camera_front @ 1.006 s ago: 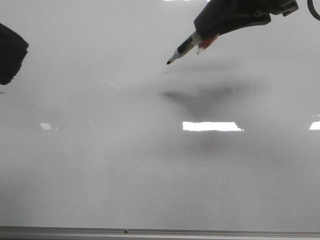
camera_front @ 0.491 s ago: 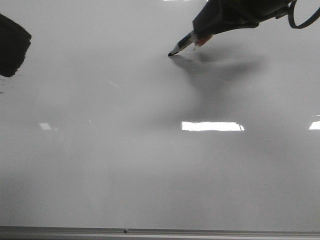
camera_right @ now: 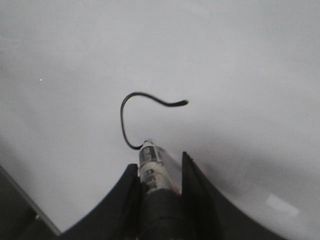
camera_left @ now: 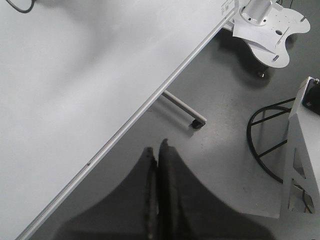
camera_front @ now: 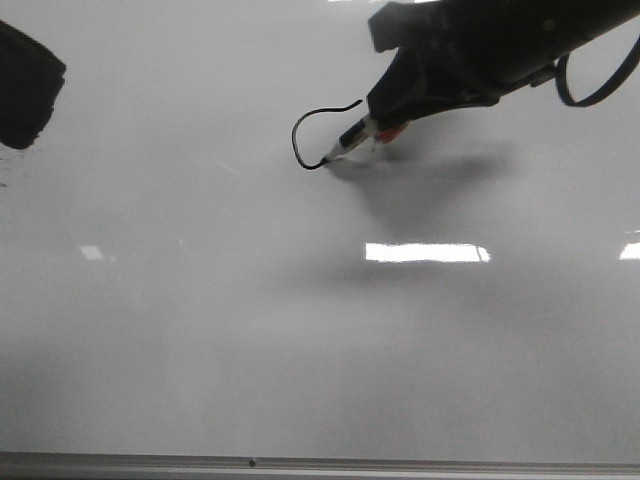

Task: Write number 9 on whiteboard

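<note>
My right gripper needs to draw up to close the 9's loop, because it is open between the marker's tip (camera_front: 325, 161) and the line's short end (camera_front: 359, 102). Then it should draw straight down.
The whiteboard (camera_front: 300, 330) is a glossy pale grey board that fills the front view. My right gripper (camera_front: 385, 115) is shut on a black-and-white marker (camera_front: 350, 140), whose tip touches the board. A thin black curved line (camera_front: 300, 130), the first part of the number 9, runs from a short end at the upper right round to the tip. The right wrist view shows the same line (camera_right: 127, 107), the marker (camera_right: 151, 162) and the gripper (camera_right: 159, 167). My left gripper (camera_left: 157, 150) is shut and empty, off the board's edge over the floor; it shows dark at the front view's left edge (camera_front: 25, 90).
The board's grey metal edge strip (camera_front: 320, 466) runs along the near side and also shows in the left wrist view (camera_left: 165, 85). Beyond that edge lie a grey floor, a table leg (camera_left: 185, 110), a white wheeled base (camera_left: 265, 25) and a black wire frame (camera_left: 265, 145).
The marker tip came down onto the board, then drew a curved stroke leftward and toward me. The right arm moved nearer. The left gripper has barely moved.
</note>
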`<state>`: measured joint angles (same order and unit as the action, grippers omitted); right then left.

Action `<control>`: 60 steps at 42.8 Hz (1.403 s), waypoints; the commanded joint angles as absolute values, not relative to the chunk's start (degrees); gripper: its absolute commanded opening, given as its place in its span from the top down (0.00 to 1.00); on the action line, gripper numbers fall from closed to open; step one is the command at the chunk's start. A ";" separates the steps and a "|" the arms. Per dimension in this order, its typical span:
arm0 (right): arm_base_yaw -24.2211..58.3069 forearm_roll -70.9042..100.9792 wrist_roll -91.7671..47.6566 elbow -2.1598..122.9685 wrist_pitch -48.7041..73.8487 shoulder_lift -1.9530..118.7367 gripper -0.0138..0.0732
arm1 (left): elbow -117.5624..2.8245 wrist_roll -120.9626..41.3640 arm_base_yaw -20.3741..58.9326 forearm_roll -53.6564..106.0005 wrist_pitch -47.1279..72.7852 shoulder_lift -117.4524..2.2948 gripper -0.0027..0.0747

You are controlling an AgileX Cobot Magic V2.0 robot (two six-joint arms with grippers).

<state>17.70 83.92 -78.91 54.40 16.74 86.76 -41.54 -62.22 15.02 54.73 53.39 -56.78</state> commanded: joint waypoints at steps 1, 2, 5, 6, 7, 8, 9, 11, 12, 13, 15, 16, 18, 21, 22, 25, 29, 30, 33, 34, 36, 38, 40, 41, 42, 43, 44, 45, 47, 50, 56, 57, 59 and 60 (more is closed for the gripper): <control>15.25 85.06 -79.80 57.67 9.59 83.09 0.95 | -42.94 -62.40 14.80 58.37 52.46 -56.02 0.99; 15.11 85.01 -79.80 58.25 9.59 83.02 0.95 | -42.94 -62.40 14.80 58.37 52.46 -56.02 0.99; 14.96 84.84 -79.80 59.48 9.86 83.02 0.95 | -42.94 -62.40 14.80 58.37 52.46 -56.02 0.99; 14.96 84.77 -79.80 59.56 9.94 83.10 0.95 | -42.94 -62.40 14.80 58.37 52.46 -56.02 0.99; 14.96 84.69 -79.80 59.56 10.09 83.16 0.95 | -42.94 -62.40 14.80 58.37 52.46 -56.02 0.99; 14.96 84.49 -79.80 59.56 10.51 83.37 0.95 | -42.94 -62.40 14.80 58.37 52.46 -56.02 0.99; 14.96 84.33 -79.80 59.28 10.98 83.53 0.95 | -42.94 -62.40 14.80 58.49 52.46 -56.02 0.99; 15.01 83.83 -79.80 58.40 11.90 84.17 0.95 | -42.94 -62.40 14.80 58.49 52.46 -56.02 0.99; 15.08 83.56 -79.80 57.70 12.28 84.57 0.95 | -42.94 -62.40 14.80 58.49 52.46 -56.02 0.99; 15.18 83.38 -79.80 56.81 12.42 84.85 0.95 | -42.94 -62.40 14.80 58.49 52.56 -56.02 0.99; 15.54 83.14 -79.80 55.14 11.70 85.57 0.95 | -42.94 -62.40 14.80 58.49 52.65 -56.02 0.99; 15.71 83.14 -79.80 54.18 11.28 85.81 0.95 | -42.94 -62.40 14.80 58.49 52.79 -56.02 0.99; 16.26 83.14 -79.80 51.54 10.36 86.74 0.95 | -42.94 -62.40 14.80 58.49 53.03 -56.02 0.99; 17.10 83.14 -79.80 48.60 8.76 88.22 0.95 | -42.94 -62.40 14.80 58.49 53.39 -56.02 0.99; 17.39 83.14 -79.80 47.94 8.37 88.62 0.95 | -42.94 -62.40 14.80 58.49 53.55 -56.02 0.99; 18.03 83.14 -79.80 46.51 7.76 90.10 0.95 | -42.94 -62.40 14.80 58.49 53.81 -56.02 0.99; 18.02 83.14 -79.80 46.14 10.22 89.79 0.95 | -42.94 -62.40 14.80 58.49 53.81 -56.02 0.99; 18.02 83.14 -79.80 46.14 11.29 89.19 0.95 | -42.94 -62.40 14.80 58.32 53.94 -56.02 0.99; 18.02 83.09 -79.85 46.26 16.45 86.88 0.95 | -42.94 -62.40 14.80 57.86 54.92 -56.02 0.98; 18.02 83.09 -79.85 46.33 18.76 86.29 0.95 | -42.94 -62.40 14.80 57.52 55.28 -56.02 0.96; 18.02 82.83 -79.85 46.57 24.94 83.62 0.95 | -43.06 -62.40 14.80 56.59 55.40 -56.02 0.90; 18.02 82.44 -79.79 46.84 31.25 81.54 0.95 | -43.45 -62.40 15.18 55.76 54.76 -56.02 0.81; 18.02 81.22 -78.43 47.32 36.34 79.25 0.95 | -44.36 -62.40 15.57 55.05 54.21 -56.47 0.64; 18.02 80.29 -77.22 47.65 37.98 78.38 0.95 | -44.89 -62.40 15.88 55.05 54.23 -56.68 0.59; 18.02 79.00 -75.76 48.12 39.40 77.64 0.95 | -45.71 -62.40 16.22 55.05 54.23 -57.31 0.50; 18.02 77.40 -74.18 48.46 40.89 76.98 0.95 | -46.38 -62.40 16.68 55.05 54.23 -57.81 0.43; 18.02 74.75 -71.90 49.27 43.15 76.32 0.95 | -47.10 -62.40 17.46 55.05 54.23 -58.40 0.36; 18.02 72.58 -70.16 50.25 45.02 75.98 0.95 | -48.12 -62.40 18.15 55.05 54.23 -59.31 0.29; 18.02 67.78 -66.36 52.00 50.50 75.78 0.95 | -49.71 -62.40 20.06 54.79 54.23 -60.86 0.21; 18.35 63.06 -62.89 55.30 58.85 75.78 0.95 | -52.56 -62.40 23.55 53.52 54.61 -64.09 0.17; 19.18 62.59 -60.94 59.82 69.93 75.78 0.95 | -57.01 -62.49 30.76 52.46 57.16 -69.79 0.24; 19.26 62.65 -60.70 60.26 70.57 75.78 0.95 | -57.46 -62.49 31.37 52.46 57.66 -70.35 0.25; 19.70 62.83 -60.58 61.06 71.50 75.78 0.95 | -58.43 -62.49 32.53 52.46 58.57 -71.39 0.30; 19.85 63.24 -60.58 61.36 71.76 75.78 0.95 | -58.82 -62.49 32.96 52.56 58.74 -71.80 0.33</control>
<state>19.37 59.91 -61.16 58.41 67.36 77.57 -55.66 -62.22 30.86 49.77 57.61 -71.47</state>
